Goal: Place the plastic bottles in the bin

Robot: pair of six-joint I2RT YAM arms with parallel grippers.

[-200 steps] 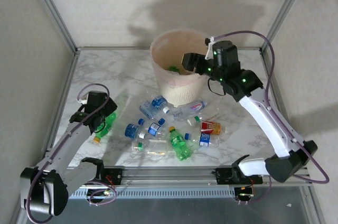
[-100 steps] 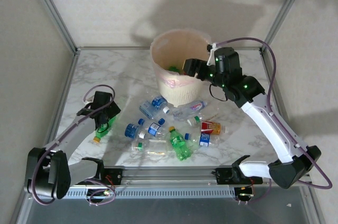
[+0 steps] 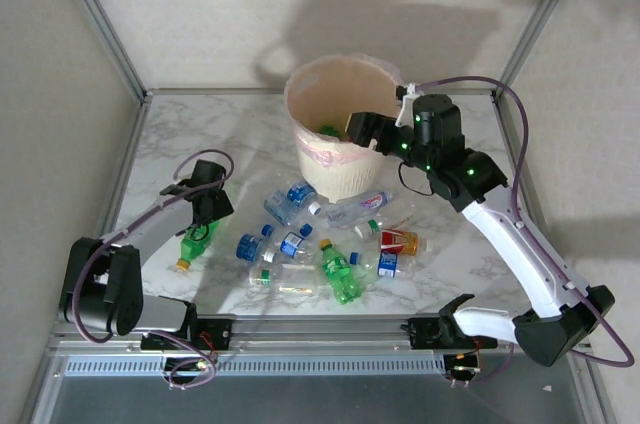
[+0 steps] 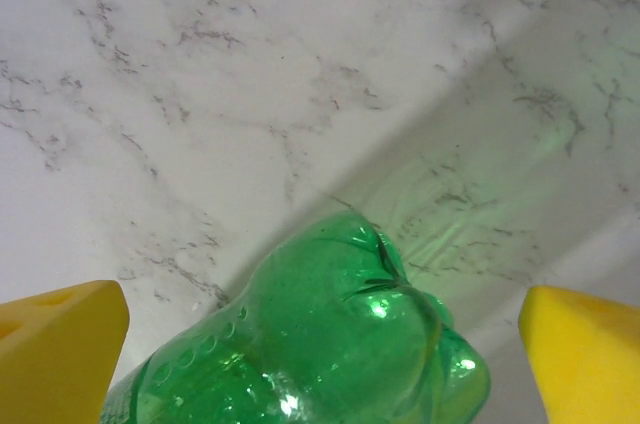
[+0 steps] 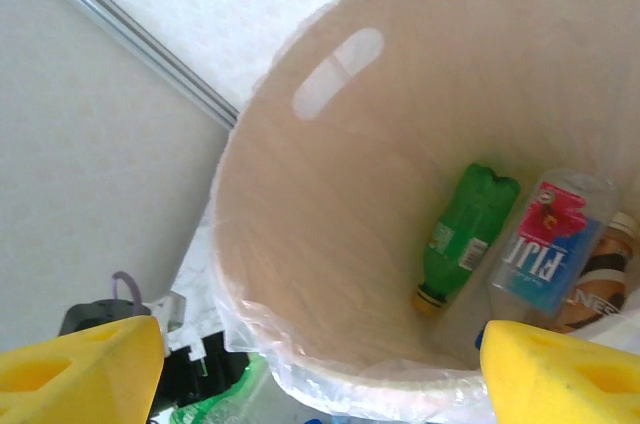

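Observation:
Next, my left gripper grips the green bottle (image 3: 196, 243) by its base (image 4: 425, 339) and passes my right gripper the cap end, since it's far from that gripper and the bin.
A green bottle (image 3: 197, 239) lies on the left of the marble table, orange cap toward the near edge. My left gripper (image 3: 207, 206) is low over its far end, open. In the left wrist view the bottle's base (image 4: 340, 344) sits between the two yellow fingertips (image 4: 60, 354), not touching either. My right gripper (image 3: 360, 130) hangs open and empty over the bin's right rim. The cream bin (image 3: 300, 114) holds a green bottle (image 5: 468, 234), a clear Fiji bottle (image 5: 548, 249) and a brown-labelled one (image 5: 605, 279). Several more bottles (image 3: 330, 234) lie in front of the bin.
The loose pile includes a green bottle (image 3: 340, 272), a red-labelled one (image 3: 400, 241) and blue-capped clear ones (image 3: 290, 199). Metal frame posts (image 3: 100, 24) and walls close in the table's left, right and back. Bare marble (image 3: 200, 139) lies left of the bin.
My left arm has stretched out and brought its open gripper down around the green bottle's far end. My right gripper's jaws have spread wider over the bin and drawn slightly right.

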